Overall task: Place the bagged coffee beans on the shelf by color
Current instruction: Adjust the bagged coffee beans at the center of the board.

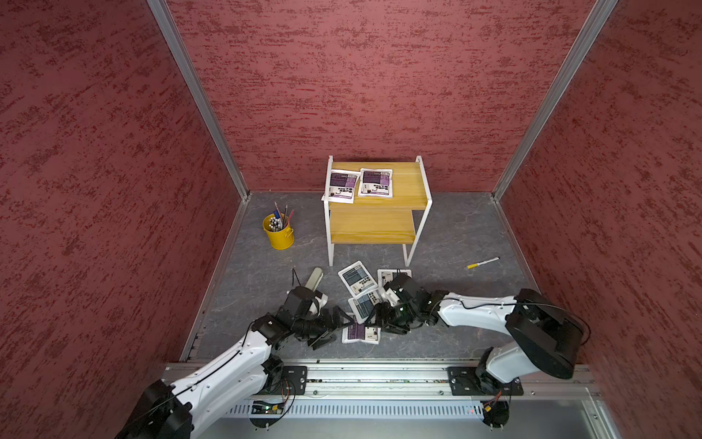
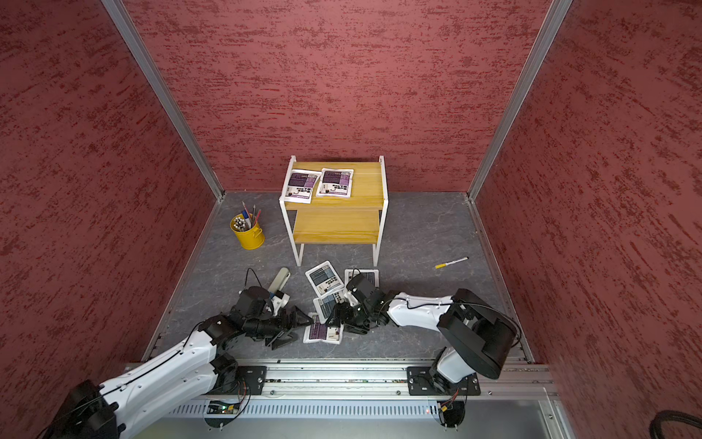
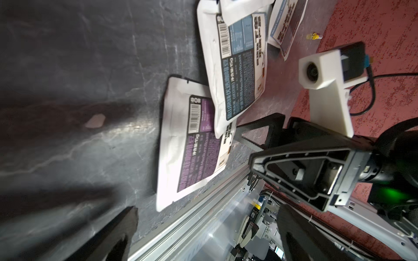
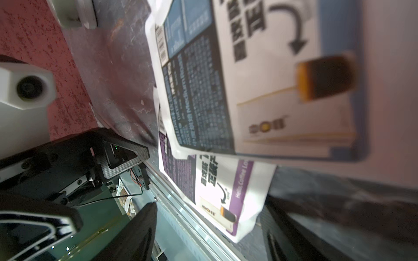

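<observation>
The purple bag [image 1: 353, 333] lies crosswise, and the grey-blue bag's corner [image 1: 360, 321] overlaps it. My left gripper should first pull the purple bag free and turn it toward the shelf.
The shelf [image 1: 380, 228] stands at the back with two purple bagged coffee beans [image 1: 342, 186] [image 1: 376, 183] on its top board; the lower board is bare. On the floor lie three grey-blue bags [image 1: 355, 277] [image 1: 391, 274] [image 1: 363, 306] and one purple bag [image 1: 359, 332], which the nearest grey-blue bag [image 3: 237, 74] overlaps. My right gripper [image 1: 380, 323] is open, low at the purple bag's [image 4: 217, 180] right corner, which lies between its fingers. My left gripper [image 1: 340, 328] is wide open just left of that bag [image 3: 192, 146], holding nothing.
A yellow pen bucket [image 1: 278, 232] stands left of the shelf. A grey-green case [image 1: 314, 279] lies by the left wrist. A yellow-capped marker [image 1: 483, 262] lies at the right. The metal rail [image 1: 380, 374] runs just in front of the bags. Red walls enclose three sides.
</observation>
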{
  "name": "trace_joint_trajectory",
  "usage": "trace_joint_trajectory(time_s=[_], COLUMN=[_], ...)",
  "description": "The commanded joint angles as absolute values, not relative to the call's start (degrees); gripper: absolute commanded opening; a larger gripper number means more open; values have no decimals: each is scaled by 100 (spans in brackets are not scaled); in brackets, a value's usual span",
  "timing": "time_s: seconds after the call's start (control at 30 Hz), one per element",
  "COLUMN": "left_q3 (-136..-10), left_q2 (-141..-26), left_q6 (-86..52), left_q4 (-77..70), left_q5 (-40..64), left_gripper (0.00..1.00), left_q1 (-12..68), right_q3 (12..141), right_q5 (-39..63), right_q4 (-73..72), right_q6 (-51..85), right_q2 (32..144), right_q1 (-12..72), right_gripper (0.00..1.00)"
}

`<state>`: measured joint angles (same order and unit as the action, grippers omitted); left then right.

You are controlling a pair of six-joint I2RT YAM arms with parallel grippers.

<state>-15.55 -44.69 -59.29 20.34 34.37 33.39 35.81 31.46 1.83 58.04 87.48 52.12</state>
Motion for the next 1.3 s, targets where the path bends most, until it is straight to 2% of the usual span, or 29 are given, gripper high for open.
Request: trace_joint_trajectory(time_s=[0.0, 0.2, 0.33, 0.5, 0.7, 1.0, 1.27], left_q3=[-2012, -2463, -2424, -2433, -2441, -1802, -1729], left_q2=[-4278, -3963, -3942, -4281, -4673, -4957, -5800], left_q6=[-5889, -5902, -6062, -6280, -6372, -7031, -7165], left_q4=[2978, 4189, 4240, 3785, 3467, 1951, 791], left_q5=[3184, 2818, 2920, 2971, 3023, 3304, 3380], left_gripper=[100, 100, 100, 100, 100, 100, 100], left_q1=[3259, 3261, 3269, 3514, 3825, 4030, 4031], right_q3=[3561, 3770, 3826, 4064, 4213, 4499, 4800], right_q5=[3222, 3236, 3063, 2603, 2521, 2548, 2780], right_q4=[-250, 52, 694, 1601, 1617, 1590, 1313], right_q6=[6057, 6010, 5727, 5166, 4956, 4670, 4548], right_q2=[8928, 8697, 8374, 8222, 8536, 8960, 9535], right_q1=[5505, 5799, 5801, 5741, 5559, 5171, 5098], right_gripper=[76, 76, 77, 77, 77, 77, 77])
